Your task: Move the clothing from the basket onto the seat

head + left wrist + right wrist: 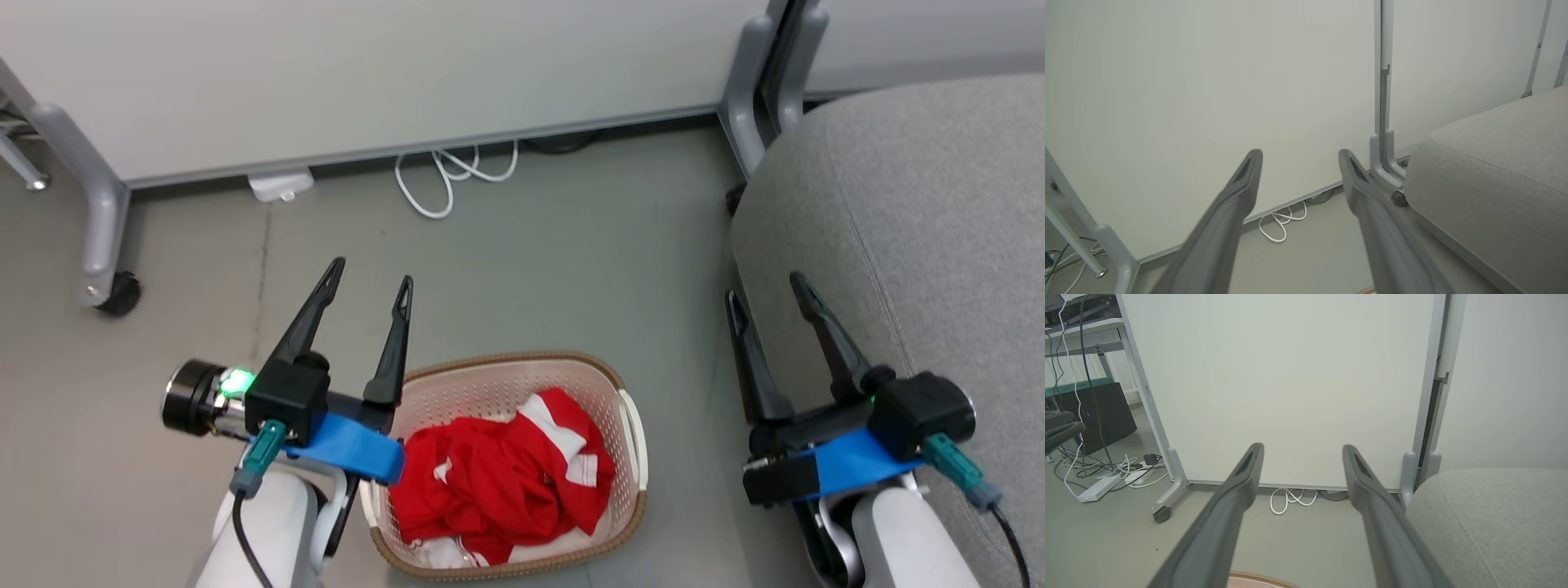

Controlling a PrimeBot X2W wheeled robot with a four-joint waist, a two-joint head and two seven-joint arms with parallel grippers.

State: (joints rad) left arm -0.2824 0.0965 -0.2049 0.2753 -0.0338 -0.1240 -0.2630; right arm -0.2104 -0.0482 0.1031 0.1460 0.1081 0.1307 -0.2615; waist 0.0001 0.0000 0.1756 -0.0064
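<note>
The red clothing (480,469) should unfold into a long drape and leave the basket empty when I lift it, because red folds (534,480) run together across the heap.
The red clothing (502,478) with white panels lies crumpled inside the cream basket (633,425), which stands on the floor low in the head view. My left gripper (369,282) hangs open above the basket's left rim, fingers pointing at the far wall. On the basket's right, my right gripper (766,287) is open too, beside the edge of the grey seat (922,220). The seat (1494,179) shows at the right of the left wrist view, behind the open left gripper (1300,157). In the right wrist view the open right gripper (1302,451) points at the wall, with the seat (1494,514) at lower right and the basket's rim (1257,577) at the bottom edge.
A white partition panel (367,73) on grey wheeled legs (106,245) closes off the far side. A white cable (449,175) coils on the floor under it. At the left of the right wrist view lie a power strip (1098,488) and cables near a dark box (1094,416).
</note>
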